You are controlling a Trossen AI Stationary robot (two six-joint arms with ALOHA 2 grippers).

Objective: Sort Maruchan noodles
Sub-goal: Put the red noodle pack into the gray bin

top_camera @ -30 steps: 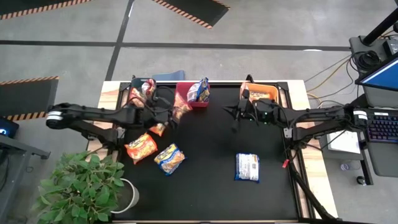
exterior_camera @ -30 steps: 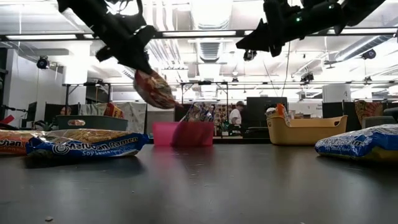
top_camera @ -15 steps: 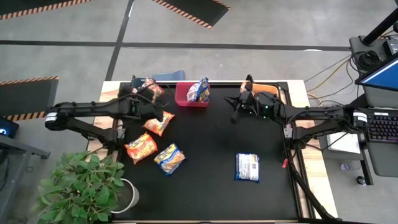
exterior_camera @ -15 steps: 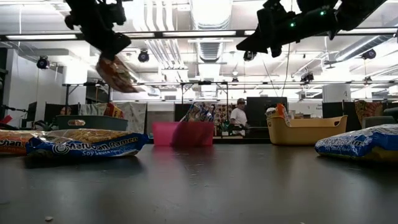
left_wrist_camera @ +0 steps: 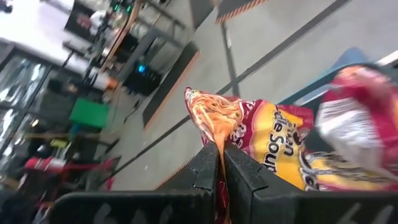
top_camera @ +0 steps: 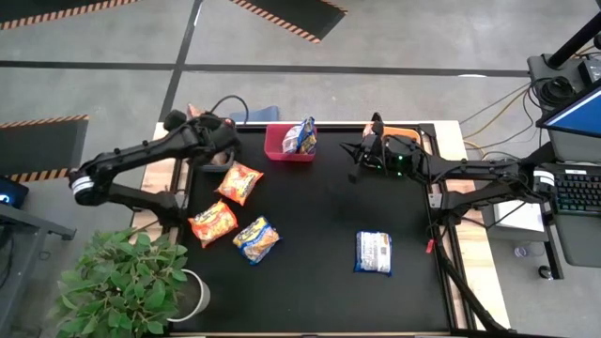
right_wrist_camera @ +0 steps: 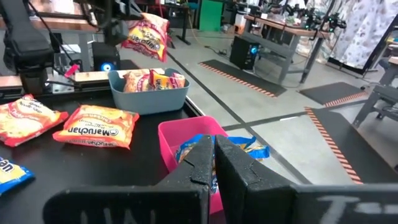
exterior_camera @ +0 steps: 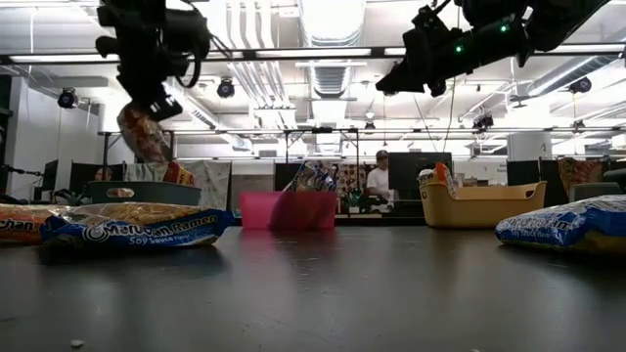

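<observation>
The left gripper should next lower the orange-red packet (right_wrist_camera: 149, 36), which hangs over the grey bin of matching packets (right_wrist_camera: 153, 82), until it sits among them, and then let go.
An orange-red noodle packet (exterior_camera: 144, 134) hangs in the air with my left gripper (exterior_camera: 149, 104) shut on it. In the high view that gripper (top_camera: 222, 146) stands at the far left, over the grey bin (right_wrist_camera: 147, 94), which holds more packets. My right gripper (top_camera: 361, 156) is shut on nothing, in the air between the red bin (top_camera: 282, 148) and the orange bin (top_camera: 402, 137). Two orange packets (top_camera: 239, 182) (top_camera: 213, 222), a blue-and-yellow one (top_camera: 255, 238) and a silver-white one (top_camera: 374, 252) lie flat on the black table. My left gripper pinches the packet by an end edge (left_wrist_camera: 217, 138) between its two fingers. The packet sticks out past the fingertips and droops below them. It is lifted clear, above the grey bin.
The red bin holds a blue-and-yellow packet (top_camera: 300, 136) standing on edge. A potted plant (top_camera: 122, 282) stands off the table's near left corner. A laptop and keyboard (top_camera: 575, 188) sit to the right. Beyond the far edge a person (exterior_camera: 380, 178) stands in the room.
My left gripper has swung with the packet from beside the red bin toward the table's far left, over the grey bin, turning its wrist on the way. The packet stays clear of the table. My right gripper has shifted slightly toward the far edge.
</observation>
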